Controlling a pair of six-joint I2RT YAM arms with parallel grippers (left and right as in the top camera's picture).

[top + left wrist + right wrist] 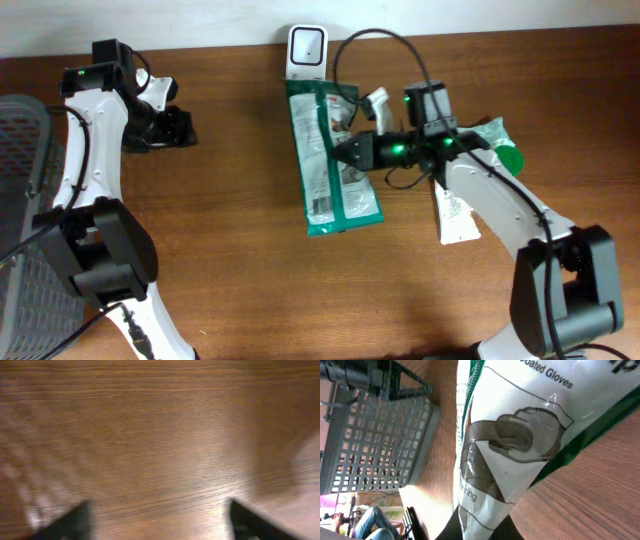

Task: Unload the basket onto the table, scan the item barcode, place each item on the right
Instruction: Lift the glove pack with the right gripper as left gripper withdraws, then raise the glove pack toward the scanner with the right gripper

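Note:
The packet's barcode is facing up, away from the scanner, so my right gripper needs to move the packet over the scanner and turn the barcode toward it.
The item is a green and white glove packet held up above the wooden table, its top end next to a white barcode scanner at the back edge. My right gripper is shut on the packet's right edge. In the right wrist view the packet fills the middle, showing a printed glove picture, and the right gripper pinches its lower end between dark fingers. A small barcode shows on the packet's lower left part in the overhead view. My left gripper hovers over bare wood at the far left. In the left wrist view that gripper is open and holds nothing.
A grey mesh basket stands at the table's left edge; it also shows in the right wrist view as the basket. A second white and green packet lies under the right arm. A black cable loops near the scanner.

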